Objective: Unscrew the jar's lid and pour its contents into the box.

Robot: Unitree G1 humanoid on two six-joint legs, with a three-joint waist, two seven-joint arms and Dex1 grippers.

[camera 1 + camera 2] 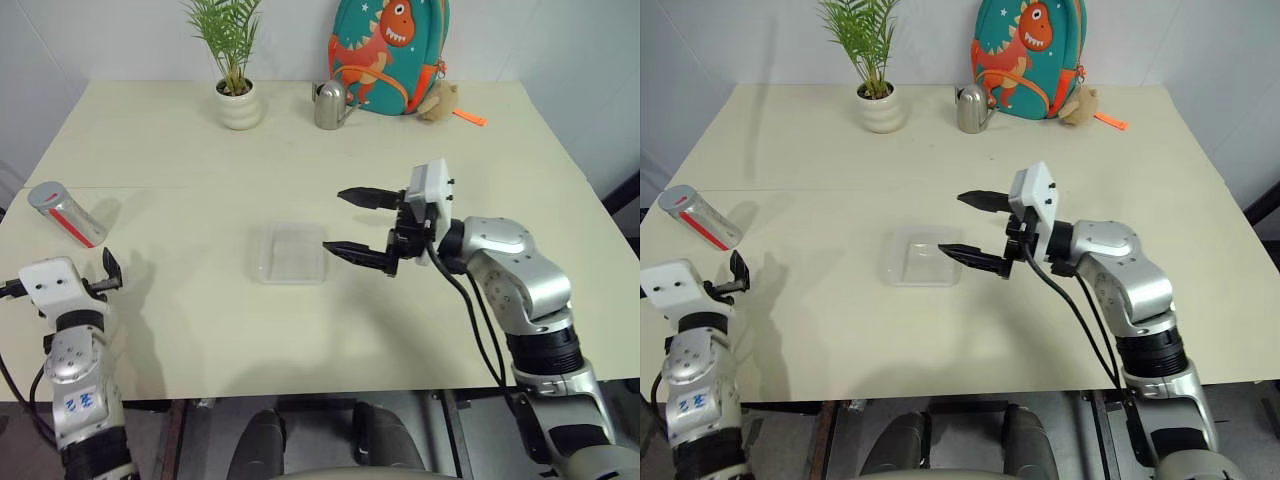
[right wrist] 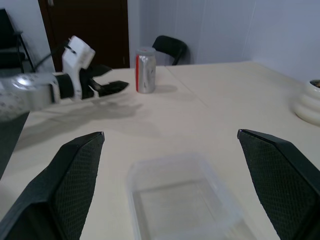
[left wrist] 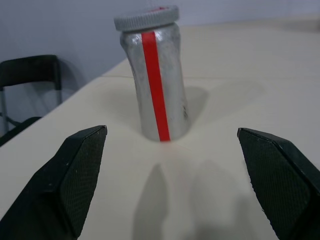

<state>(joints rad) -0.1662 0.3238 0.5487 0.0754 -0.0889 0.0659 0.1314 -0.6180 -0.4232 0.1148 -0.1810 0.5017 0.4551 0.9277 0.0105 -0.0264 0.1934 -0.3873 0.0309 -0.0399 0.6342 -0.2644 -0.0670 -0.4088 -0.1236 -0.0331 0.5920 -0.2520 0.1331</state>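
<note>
The grey lid point(image 1: 46, 194) should stay in place through several short turns when I turn it, because its deep ribbed rim point(image 3: 147, 21) sits low over the jar's neck.
The jar point(image 1: 66, 213) stands upright near the table's left edge, silvery with a red stripe, and the grey lid point(image 3: 146, 18) is screwed on its top. Its contents are hidden inside. My left gripper point(image 3: 171, 132) is open, a short way in front of the jar, pointing at it without touching. The clear square box point(image 1: 292, 253) lies at the table's middle. My right gripper point(image 1: 332, 220) hovers open at the box's right edge, pointing left, with nothing between its fingers.
Along the back edge stand a potted plant point(image 1: 240, 103), a silver watering can point(image 1: 332, 105), a dinosaur backpack point(image 1: 388, 52) and a small plush toy point(image 1: 439, 100). A black chair point(image 2: 170, 46) stands beyond the table's left side.
</note>
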